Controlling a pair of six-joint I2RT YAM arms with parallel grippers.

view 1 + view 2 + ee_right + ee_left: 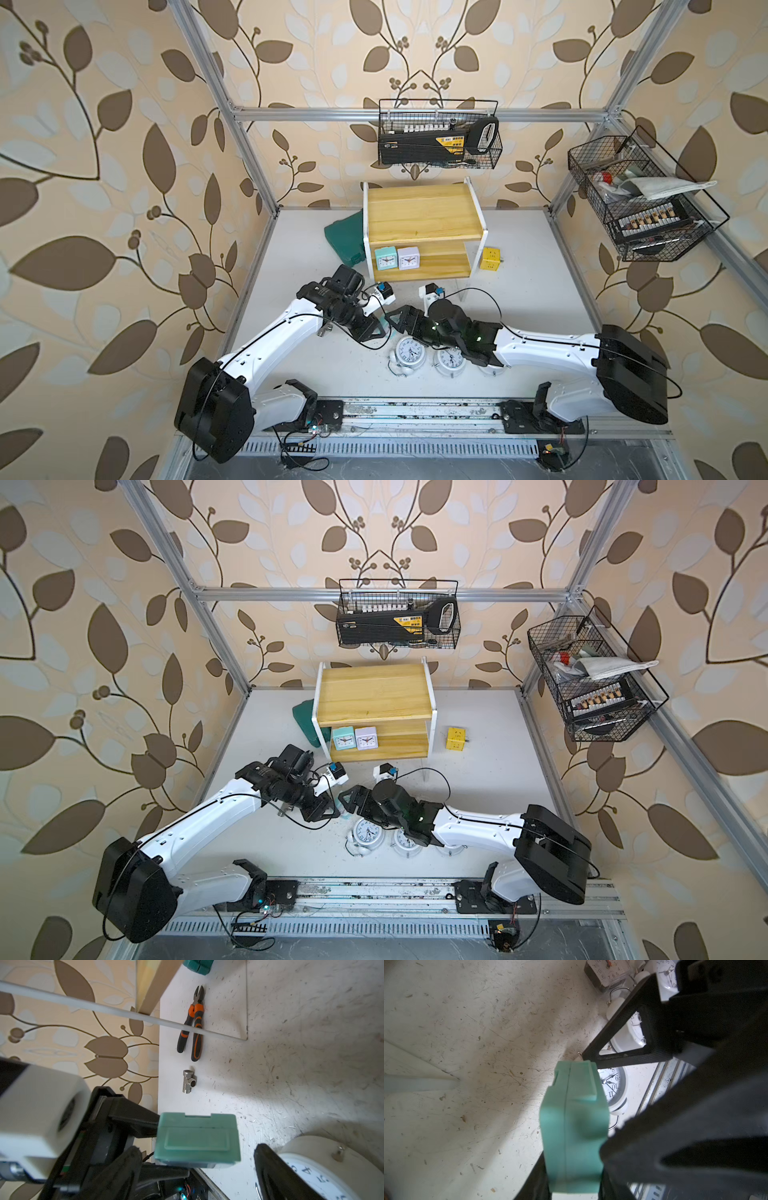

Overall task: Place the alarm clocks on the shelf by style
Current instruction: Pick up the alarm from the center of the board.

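Observation:
The robot's right gripper should first take the teal clock (197,1139) from the left gripper, because the free space (443,261) beside the lilac clock is on the right gripper's side.
My left gripper (572,1186) is shut on a teal square alarm clock (575,1126), held above the table near its front. In the right wrist view the same teal clock (197,1138) sits between the fingers of my right gripper (201,1165), which is open with a gap on each side. The two grippers meet nose to nose in both top views (384,326) (340,806). The shelf (419,216) holds a teal clock (385,258) and a lilac clock (408,257) on its lower board. Three round white clocks (409,352) (451,358) lie under the right arm. A dark clear clock (606,972) lies beyond them.
A yellow cube (490,259) stands right of the shelf and a dark green case (347,241) lies to its left. Wire baskets (438,137) (640,199) hang on the frame. Orange-handled pliers (194,1022) and a metal tee fitting (188,1081) lie on the table's left side.

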